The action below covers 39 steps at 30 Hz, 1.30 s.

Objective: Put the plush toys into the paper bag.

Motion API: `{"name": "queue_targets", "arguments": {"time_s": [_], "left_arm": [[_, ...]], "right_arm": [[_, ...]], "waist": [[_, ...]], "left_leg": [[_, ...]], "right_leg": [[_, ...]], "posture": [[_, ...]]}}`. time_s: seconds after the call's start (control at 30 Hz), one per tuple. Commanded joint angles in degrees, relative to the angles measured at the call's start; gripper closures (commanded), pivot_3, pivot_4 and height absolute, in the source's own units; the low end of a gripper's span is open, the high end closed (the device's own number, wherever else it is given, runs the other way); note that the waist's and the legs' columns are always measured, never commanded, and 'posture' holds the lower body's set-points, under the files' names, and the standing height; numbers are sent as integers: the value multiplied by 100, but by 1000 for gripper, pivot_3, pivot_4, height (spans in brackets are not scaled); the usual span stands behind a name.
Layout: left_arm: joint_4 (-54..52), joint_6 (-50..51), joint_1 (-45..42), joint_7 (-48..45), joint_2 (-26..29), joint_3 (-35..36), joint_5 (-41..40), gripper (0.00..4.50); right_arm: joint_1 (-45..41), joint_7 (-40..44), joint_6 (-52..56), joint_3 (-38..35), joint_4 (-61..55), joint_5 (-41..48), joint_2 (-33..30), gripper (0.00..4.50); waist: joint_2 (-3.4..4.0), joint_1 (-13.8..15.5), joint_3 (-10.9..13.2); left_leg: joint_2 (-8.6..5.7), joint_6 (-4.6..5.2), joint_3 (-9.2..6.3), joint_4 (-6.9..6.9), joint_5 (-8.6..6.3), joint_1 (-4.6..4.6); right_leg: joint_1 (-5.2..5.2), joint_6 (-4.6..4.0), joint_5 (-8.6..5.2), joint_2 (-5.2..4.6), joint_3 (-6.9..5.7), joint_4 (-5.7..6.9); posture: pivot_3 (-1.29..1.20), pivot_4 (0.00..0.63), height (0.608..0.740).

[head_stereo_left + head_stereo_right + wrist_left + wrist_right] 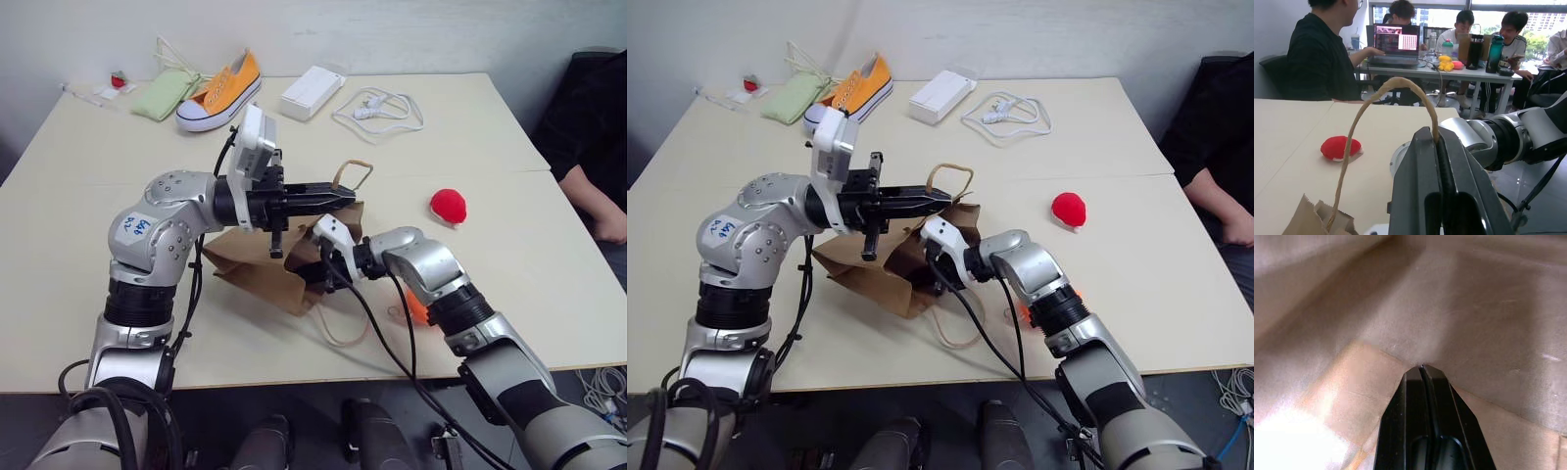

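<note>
The paper bag [269,277] is lying crumpled around my empty right gripper, so next my left gripper pulls the bag's raised handle loop [354,163] to the left to straighten the bag before it is filled.
The brown paper bag [253,266] lies crumpled on the table's middle, its mouth toward my right arm. My left gripper [343,196] points level above it, shut on one twisted handle loop [1359,117], which it holds raised. The right gripper [1421,368] is shut with nothing between its fingers and reaches into the bag's mouth, brown paper all around it. The round red plush toy [449,207] rests on the table to the right of the bag. Under my right forearm a bit of the orange plush toy [416,309] peeks out, mostly hidden.
At the table's far side lie an orange sneaker [223,90], a pale green pouch [167,95], a white box [312,92] and a white cable [380,110]. A person in black [593,147] sits at the right edge. The bag's second handle [343,335] lies loose near the front edge.
</note>
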Motion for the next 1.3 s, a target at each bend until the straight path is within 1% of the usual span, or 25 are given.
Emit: {"name": "queue_targets", "arguments": {"time_s": [0.03, 0.13, 0.27, 0.33, 0.4, 0.53, 0.6, 0.73, 0.9, 1.03, 1.2, 1.3], "left_arm": [[-348, 51, 48, 28, 178, 190, -201, 4500], [-345, 67, 124, 90, 192, 195, -212, 4500], [-428, 138, 159, 160, 169, 199, -289, 4500], [-458, 177, 137, 199, 151, 209, -341, 4500], [-414, 200, 67, 254, 117, 238, -400, 4500], [-210, 136, -122, 311, 99, 293, -418, 4500], [67, 104, -348, 374, 121, 409, -401, 4500], [468, -36, -625, 233, 291, 513, -316, 4500], [569, -12, -687, 341, 279, 642, -415, 4500], [252, -130, -314, 229, 283, 403, -255, 4500], [247, -151, -136, 254, 250, 337, -245, 4500], [279, -172, -86, 186, 259, 262, -213, 4500]], "right_arm": [[-99, -227, 502, -464, 3, 422, 375, 4474], [-61, -469, 587, -551, 178, 353, 550, 4474], [-191, -903, 864, -971, 571, 464, 805, 4474], [-267, -1060, 916, -1028, 759, 394, 866, 4474], [-299, -1141, 708, -779, 926, 91, 839, 4474], [-424, -1560, 255, -386, 1437, -548, 884, 4474], [-447, -1735, -105, -83, 1658, -964, 822, 4474], [-359, -1842, -377, 153, 1654, -1323, 695, 4474], [-270, -1932, -431, 89, 1331, -1416, 586, 4474], [-85, -1909, -603, -90, 769, -1331, 469, 4474], [517, -1689, -1275, -283, -949, -1117, 28, 4474], [846, -1691, -885, -682, -2119, -733, -244, 4474]], "waist": [[1, -8, 0], [3, -5, -1], [4, 14, -1], [4, 8, -1], [4, -3, -1], [5, -25, -2], [5, -21, -3], [21, -20, -16], [34, 6, -24], [34, 23, -24], [34, 9, -23], [36, 0, -21]], "left_leg": [[0, 0, 1, -1, 0, -1], [0, -1, 0, -3, 0, 3], [-2, -1, 0, 0, 0, 1], [-5, 0, -1, 1, 0, 1], [-5, 0, 1, 1, 0, 1], [-3, -1, 1, 0, 0, 6], [-4, -2, 3, 3, 1, 8], [-5, -5, 4, 9, 3, 14], [-6, -6, 1, 12, 3, 14], [-9, -5, -2, 16, 3, 10], [-9, -5, -6, 12, 2, 2], [-7, -5, -1, 3, 3, -6]], "right_leg": [[-2, 0, 0, 0, 2, 0], [-2, -1, 0, 0, -1, 3], [-1, -1, 0, -1, -1, 5], [-1, -1, 0, -4, -1, 5], [-1, -2, 0, -3, 0, 4], [-1, -2, 0, -2, -1, 10], [1, -2, 0, -2, 1, 11], [8, -3, 1, -3, 2, 16], [9, -3, 1, -4, 2, 19], [9, -3, 1, -5, 1, 20], [3, -3, 1, -5, 0, 15], [-9, -3, 1, -3, 1, 11]], "posture": [[0, 150, 740], [0, 150, 740], [0, 150, 740], [0, 150, 740], [0, 150, 740], [0, 150, 740], [0, 150, 740], [0, 150, 740], [0, 150, 740], [0, 150, 740], [0, 150, 740], [0, 150, 740]]}}
